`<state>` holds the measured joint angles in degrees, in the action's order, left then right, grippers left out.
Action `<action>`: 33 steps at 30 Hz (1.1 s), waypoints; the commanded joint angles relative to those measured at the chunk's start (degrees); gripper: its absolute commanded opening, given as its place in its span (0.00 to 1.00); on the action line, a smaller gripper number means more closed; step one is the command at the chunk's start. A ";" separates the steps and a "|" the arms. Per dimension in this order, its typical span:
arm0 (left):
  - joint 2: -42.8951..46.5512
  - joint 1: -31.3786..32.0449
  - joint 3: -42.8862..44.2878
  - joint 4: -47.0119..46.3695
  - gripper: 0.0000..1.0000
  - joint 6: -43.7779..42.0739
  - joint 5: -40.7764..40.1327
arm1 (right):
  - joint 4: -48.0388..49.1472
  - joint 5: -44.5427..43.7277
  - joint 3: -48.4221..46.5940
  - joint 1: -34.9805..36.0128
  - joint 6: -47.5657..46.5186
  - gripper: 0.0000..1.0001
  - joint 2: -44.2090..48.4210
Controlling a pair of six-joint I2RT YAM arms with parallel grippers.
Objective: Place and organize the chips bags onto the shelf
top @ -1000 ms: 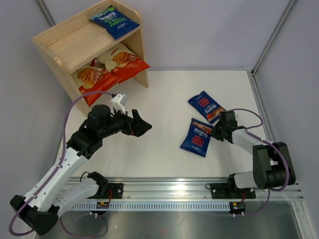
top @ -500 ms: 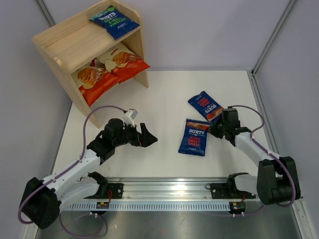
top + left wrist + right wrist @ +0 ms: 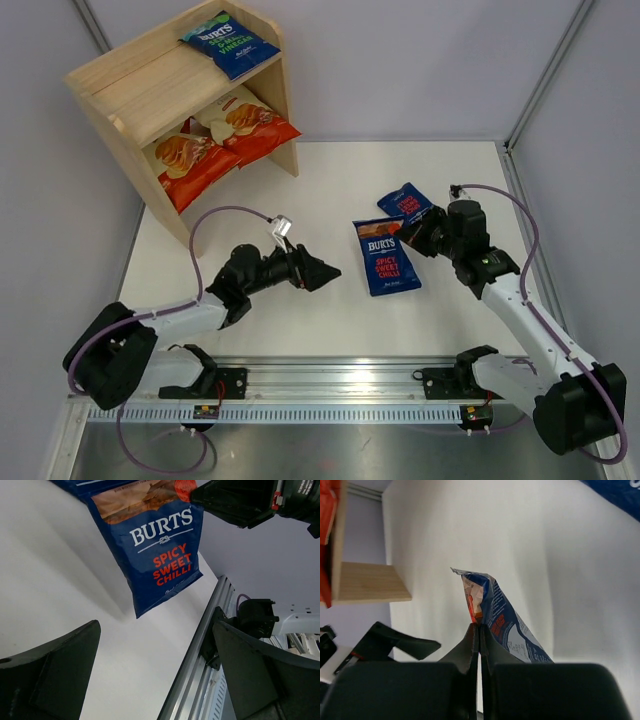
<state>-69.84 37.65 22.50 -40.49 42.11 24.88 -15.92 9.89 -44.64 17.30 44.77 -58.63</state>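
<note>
The Spicy Sweet Chilli bag [image 3: 388, 257] hangs with a taut front [image 3: 387, 266]. The bag's body should stay spread out when I carry the bag by its bottom corner.
My right gripper [image 3: 422, 238] is shut on the top edge of a dark blue Burts "Spicy Sweet Chilli" bag [image 3: 385, 258] and holds it hanging above the table; the pinch shows in the right wrist view [image 3: 479, 626]. My left gripper [image 3: 325, 272] is open and empty, low over the table, just left of that bag [image 3: 155, 545]. A second red-accent Burts bag [image 3: 405, 203] lies on the table behind the held one. The wooden shelf [image 3: 120, 85] stands at the far left. A green-accent Burts bag [image 3: 230, 43] lies on its top tier, and two Cassava bags [image 3: 195, 155] lie on its lower tier.
The aluminium rail [image 3: 330, 385] with both arm bases runs along the near edge. Grey walls close the back and the sides. Bare white table lies between the shelf and the grippers.
My right gripper has lifted the Spicy Sweet Chilli bag and carried it left. My left arm has dropped low and reached right towards the bag, jaws open.
</note>
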 commanded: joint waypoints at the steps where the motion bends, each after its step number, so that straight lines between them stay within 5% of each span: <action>1: -3.62 1.98 -0.44 -17.05 0.99 1.05 0.88 | 2.99 4.25 -4.04 1.77 2.95 0.00 2.72; 17: -19.89 8.49 -1.75 -53.53 0.99 4.56 -1.76 | 17.76 18.76 -6.60 2.56 17.79 0.00 8.88; 33: -8.38 14.82 0.87 -54.87 0.99 -1.42 -12.84 | 25.41 17.35 -2.90 4.05 25.89 0.00 13.19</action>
<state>-79.77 52.03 20.97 -72.23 42.78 15.68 2.87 25.69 -47.18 20.25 67.37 -45.87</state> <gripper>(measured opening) 0.988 0.011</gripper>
